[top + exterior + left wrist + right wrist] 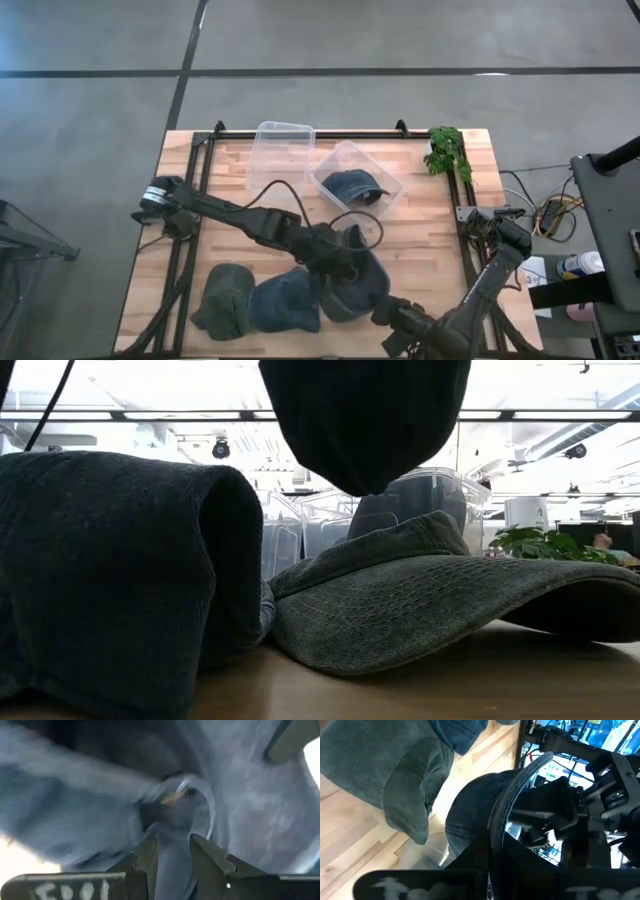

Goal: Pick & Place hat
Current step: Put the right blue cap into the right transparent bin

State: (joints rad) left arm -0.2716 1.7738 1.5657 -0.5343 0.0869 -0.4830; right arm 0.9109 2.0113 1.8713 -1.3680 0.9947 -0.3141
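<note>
The dark blue hat's brim is in my right gripper, so next my left gripper lets go of the hat's back strap before my right gripper takes the hat to the tub.
My left gripper is open at a dark blue hat over the table's near middle. In the low view the hat hangs clear of the table. Its brim edge shows close in the right wrist view. A grey-green hat lies below it on its brim. A blue hat and a green hat lie at the near left. My right gripper is shut at the near edge, on the held hat's brim. My left gripper has the dark hat's cloth between its two open fingers, near the curved back strap. One layer or several, I cannot tell. The hat hangs below the fingers, lifted clear of the table.
A clear tub at the far middle holds another dark hat. A second clear tub stands beside it to the left. A green plant stands at the far right corner. Black rails run along both table sides.
</note>
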